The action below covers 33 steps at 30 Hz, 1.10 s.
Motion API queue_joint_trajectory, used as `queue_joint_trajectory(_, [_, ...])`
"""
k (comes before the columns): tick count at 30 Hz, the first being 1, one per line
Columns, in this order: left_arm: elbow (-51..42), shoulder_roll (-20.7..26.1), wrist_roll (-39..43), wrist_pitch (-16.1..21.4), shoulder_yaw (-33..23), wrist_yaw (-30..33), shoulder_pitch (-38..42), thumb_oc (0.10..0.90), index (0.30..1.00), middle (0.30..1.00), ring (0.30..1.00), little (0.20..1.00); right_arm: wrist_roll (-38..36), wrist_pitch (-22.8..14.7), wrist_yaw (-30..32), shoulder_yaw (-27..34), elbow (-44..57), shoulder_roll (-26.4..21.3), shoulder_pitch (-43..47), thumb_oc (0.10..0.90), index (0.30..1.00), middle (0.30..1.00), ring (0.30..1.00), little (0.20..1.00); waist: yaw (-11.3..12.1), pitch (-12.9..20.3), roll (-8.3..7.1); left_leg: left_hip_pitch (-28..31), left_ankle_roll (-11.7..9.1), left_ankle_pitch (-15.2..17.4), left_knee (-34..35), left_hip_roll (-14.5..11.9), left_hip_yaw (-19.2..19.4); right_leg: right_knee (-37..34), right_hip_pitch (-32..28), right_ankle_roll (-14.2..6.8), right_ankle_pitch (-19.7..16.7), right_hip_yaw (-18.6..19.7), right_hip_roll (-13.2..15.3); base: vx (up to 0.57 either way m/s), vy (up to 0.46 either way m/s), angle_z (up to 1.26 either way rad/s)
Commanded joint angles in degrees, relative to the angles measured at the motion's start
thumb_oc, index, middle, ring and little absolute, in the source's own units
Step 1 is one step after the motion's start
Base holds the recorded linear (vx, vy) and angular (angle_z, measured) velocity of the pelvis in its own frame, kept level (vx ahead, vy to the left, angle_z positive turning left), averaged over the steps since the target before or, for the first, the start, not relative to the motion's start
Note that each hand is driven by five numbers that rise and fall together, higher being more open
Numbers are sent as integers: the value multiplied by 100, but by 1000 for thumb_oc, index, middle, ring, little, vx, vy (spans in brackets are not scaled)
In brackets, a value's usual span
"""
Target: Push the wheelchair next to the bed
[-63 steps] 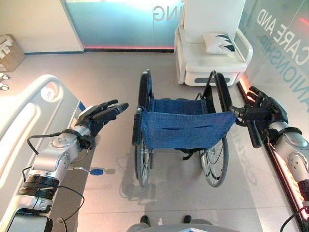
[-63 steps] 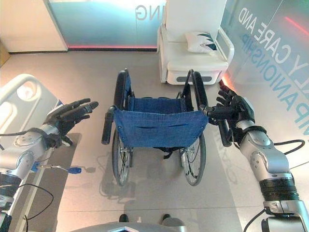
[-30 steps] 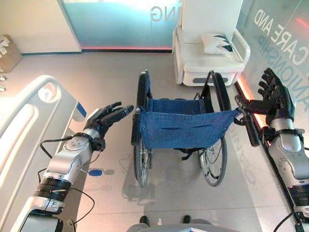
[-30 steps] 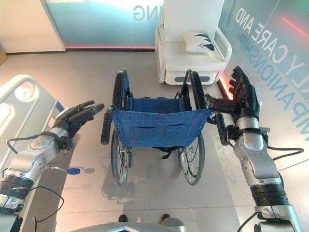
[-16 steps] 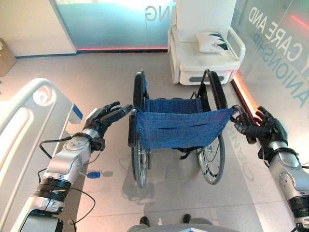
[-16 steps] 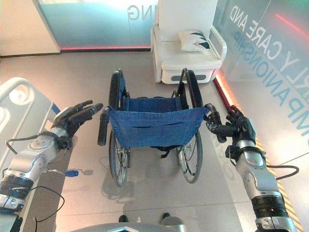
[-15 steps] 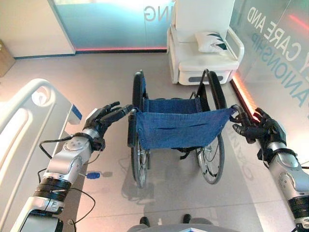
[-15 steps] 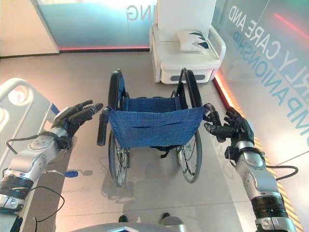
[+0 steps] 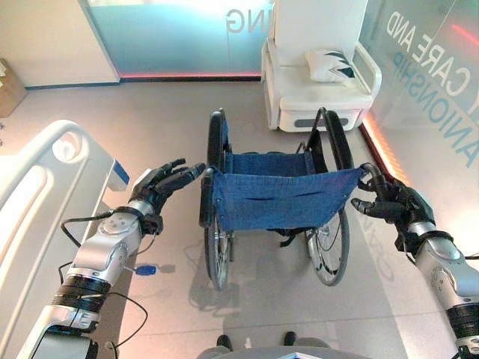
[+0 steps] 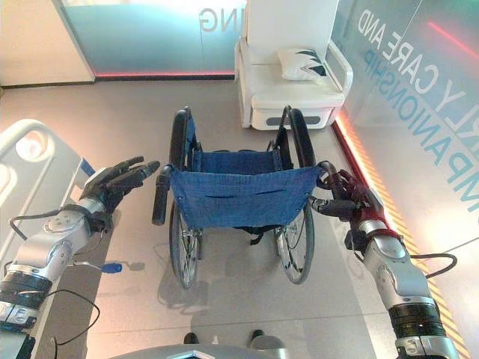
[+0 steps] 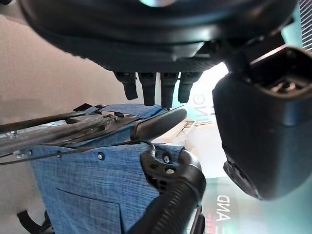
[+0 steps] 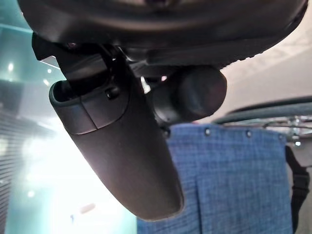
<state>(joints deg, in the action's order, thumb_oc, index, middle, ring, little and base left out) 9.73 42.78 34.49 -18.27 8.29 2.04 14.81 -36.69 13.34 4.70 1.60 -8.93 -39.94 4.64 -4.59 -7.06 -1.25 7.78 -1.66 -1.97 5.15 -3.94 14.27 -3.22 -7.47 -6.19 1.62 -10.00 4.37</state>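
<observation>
I expect the wheelchair [image 9: 275, 164] to stay wide open and roll as one piece when I push, because the blue cloth back [image 9: 283, 200] is pulled wide between the push handles.
The wheelchair [image 9: 277, 198], with a blue cloth back and black wheels, stands in the middle of the floor facing away from me. My right hand [image 9: 393, 206] sits on its right push handle [image 12: 197, 92] with the fingers open over the grip and the thumb [image 12: 122, 146] alongside. My left hand [image 9: 161, 183] is open, its straight fingers [image 11: 146, 87] pointing at the left push handle [image 9: 204, 202] and stopping just short of it. The white bed [image 9: 45, 172] runs along the left side, its footboard close to my left arm.
A white armchair [image 9: 318, 82] with a pillow stands right behind the wheelchair. A glass wall with a lit floor strip [image 9: 382, 149] runs down the right side. A cardboard box [image 9: 7, 82] is at the far left. Open floor lies between the wheelchair and the bed.
My right hand came down from a raised, spread position onto the right push handle, its fingers still open. My left hand edged closer to the left handle. The camera shifted a little.
</observation>
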Motion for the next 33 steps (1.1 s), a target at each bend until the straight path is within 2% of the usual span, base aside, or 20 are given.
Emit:
queue_joint_trajectory(1, [-91,30,-148,651,-374,49,260,800,900,900,900,900,-161,-400,-478,-41,262,-381,702,800,900,900,900,900,116,288,-27,-101,149,437,-179,388,187,309,310,-55,5,-367,-101,0,0,0])
queue_joint_trajectory(3, [-69,37,-140,672,-389,0,227,800,900,900,900,900,-171,-448,-536,-64,294,-396,701,800,900,900,900,900,127,282,-30,-99,146,436,-177,391,172,309,301,-53,8,-377,-102,0,0,0])
queue_joint_trajectory(4, [-68,33,-131,676,-399,-21,211,800,900,900,900,900,-188,-467,-566,-59,311,-405,704,759,839,839,839,839,130,281,-31,-99,145,434,-175,390,170,303,295,-53,7,-384,-102,0,0,0])
queue_joint_trajectory(5, [-72,32,-124,673,-405,-32,201,800,900,900,900,900,-194,-486,-580,-55,323,-413,704,681,721,721,721,721,132,280,-32,-98,144,433,-175,390,169,302,293,-54,6,-387,-102,0,0,0])
queue_joint_trajectory(6, [-85,24,-78,652,-413,-68,178,800,900,900,900,900,-223,-560,-582,-59,383,-428,713,568,552,552,552,552,135,275,-28,-95,137,427,-168,382,169,303,292,-52,11,-397,-106,0,0,0])
queue_joint_trajectory(7, [-89,18,-40,641,-410,-85,169,800,900,900,900,900,-233,-591,-590,-56,404,-430,717,482,422,422,422,422,136,274,-27,-96,134,425,-164,380,166,303,292,-52,12,-400,-107,0,0,0])
queue_joint_trajectory(8, [-87,0,37,596,-413,-133,172,800,900,900,900,900,-224,-636,-576,-53,439,-432,733,431,347,347,347,347,136,273,-26,-99,130,421,-164,379,163,300,293,-51,8,-401,-107,0,0,0])
queue_joint_trajectory(9, [-94,-27,113,565,-420,-177,147,800,900,900,900,900,-192,-740,-560,-45,470,-421,725,400,300,300,300,300,139,265,-21,-101,130,418,-162,380,156,294,291,-47,6,-402,-113,0,0,0])
queue_joint_trajectory(20, [-586,-256,1243,84,-348,-1001,-103,800,900,900,900,900,-141,-839,-617,46,685,-308,520,400,300,300,300,300,147,240,57,-104,89,384,-146,346,121,252,263,-51,1,-431,-123,-1,-9,2])
queue_joint_trajectory(26, [-685,-190,1495,-78,-117,-1069,51,800,900,900,900,900,-183,-802,-551,-83,662,-342,606,400,300,300,300,300,132,233,92,-96,46,343,-115,322,101,216,225,-38,6,-467,-142,0,-12,5])
queue_joint_trajectory(29, [-687,-172,1790,132,-75,-974,117,800,900,900,900,900,-218,-777,-513,-151,630,-386,670,400,300,300,300,300,131,237,100,-101,35,333,-108,316,93,206,219,-25,9,-483,-146,0,0,0])
queue_joint_trajectory(30, [-723,-194,1911,243,-92,-770,121,800,900,900,900,900,-204,-806,-530,-159,593,-369,660,400,300,300,300,300,133,236,102,-96,31,330,-107,309,96,205,210,-21,13,-498,-144,0,0,0])
queue_joint_trajectory(31, [-738,-222,2015,405,-128,-472,136,800,900,900,900,900,-196,-813,-527,-178,561,-353,676,400,300,300,300,300,135,236,101,-91,23,324,-104,300,99,205,204,-14,16,-504,-146,0,0,0])
queue_joint_trajectory(32, [-729,-330,2202,933,-259,68,178,800,900,900,900,900,-155,-822,-547,-191,521,-294,668,400,300,300,300,300,125,245,83,-77,15,324,-97,293,114,192,192,-5,26,-505,-155,0,0,0])
queue_joint_trajectory(33, [-734,-355,2222,1026,-284,151,181,800,900,900,900,900,-149,-828,-553,-191,511,-284,663,400,300,300,300,300,122,247,80,-75,13,325,-96,292,117,190,190,-2,29,-506,-157,0,0,0])
